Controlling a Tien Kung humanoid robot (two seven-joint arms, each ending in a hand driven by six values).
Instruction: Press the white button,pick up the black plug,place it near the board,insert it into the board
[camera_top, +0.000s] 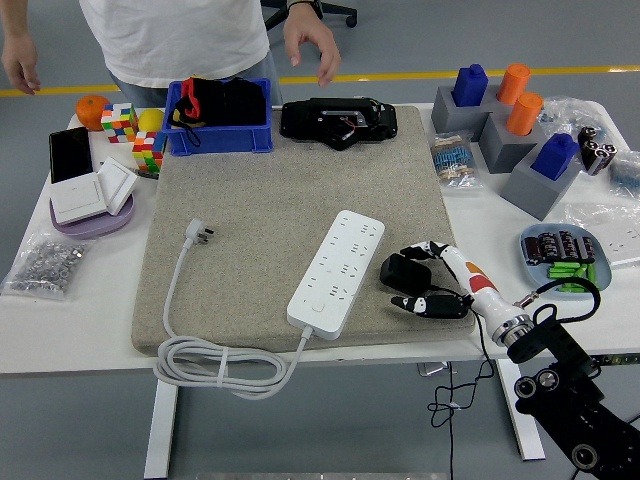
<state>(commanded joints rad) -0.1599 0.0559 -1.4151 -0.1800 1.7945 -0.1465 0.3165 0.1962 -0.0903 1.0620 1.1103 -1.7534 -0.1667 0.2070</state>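
The black cord (483, 336) should come along behind when I carry the black plug to the white power strip, because slack loops (449, 406) hang below the front edge.
The white power strip (338, 272) lies at a slant on the beige mat (260, 200). Its grey cord (215, 362) coils off the mat's front edge and its own white plug (200, 233) rests on the mat at the left. The black plug (403, 270) lies on the mat just right of the strip's near half. My right hand (418, 276) comes in from the lower right. Its fingers (418, 303) are spread on either side of the black plug, with one above it and one below it. I cannot tell whether they touch it. The left hand is out of view.
A person stands at the far side with one hand (310, 45) above the black device (335, 120) and blue bin (218, 118). White wall switches (90, 192), a phone (68, 152) and cubes (118, 120) are on the left. Grey blocks with pegs (520, 130) and a blue plate (565, 260) are on the right.
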